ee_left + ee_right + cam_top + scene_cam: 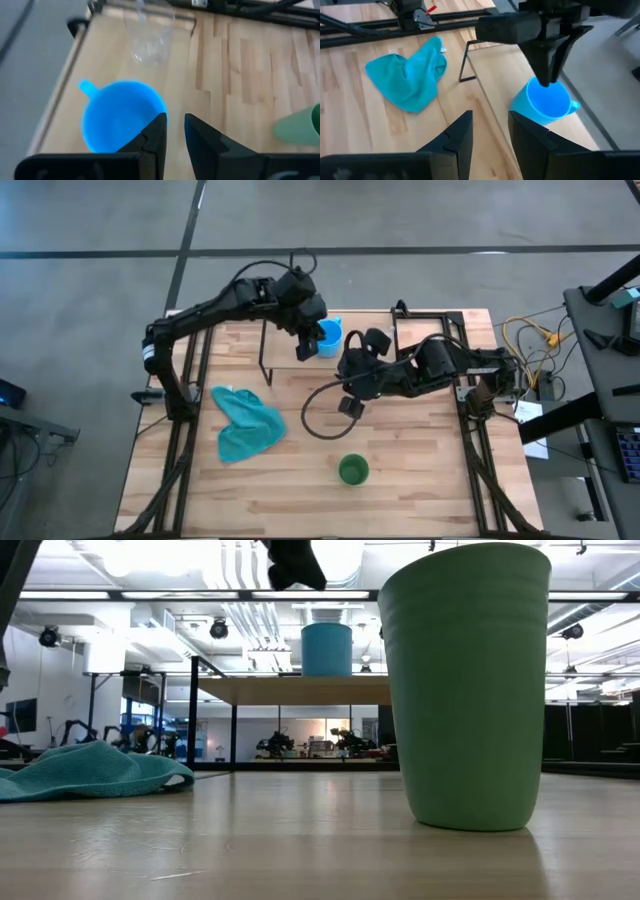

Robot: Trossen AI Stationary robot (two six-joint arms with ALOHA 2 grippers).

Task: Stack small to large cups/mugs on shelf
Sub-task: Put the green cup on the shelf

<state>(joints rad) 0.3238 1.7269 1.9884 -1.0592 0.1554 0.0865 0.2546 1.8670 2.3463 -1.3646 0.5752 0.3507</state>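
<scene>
The green cup (353,470) is upright and clear of the teal cloth, so the robot's right gripper keeps moving toward it with open fingers and closes on its rim (353,456).
The bright blue cup with a handle (328,337) (122,115) (547,102) stands upright on the light-wood shelf (300,690) (495,75). The clear glass cup (147,35) stands on the same board beyond it. The green cup (353,470) (465,690) stands on the tabletop near the front edge. My left gripper (175,122) (306,345) points down over the blue cup's rim, its fingers a narrow gap apart; the low view shows it (295,570) clear above the cup. My right gripper (490,127) (348,368) is open, hovering over the table just in front of the shelf.
A crumpled teal cloth (245,423) (412,75) (90,768) lies on the table's left half. A black cable loop (318,415) lies between the right arm and the green cup. The shelf's thin black legs (263,355) stand left of the blue cup. Black frame rails run along the table's sides.
</scene>
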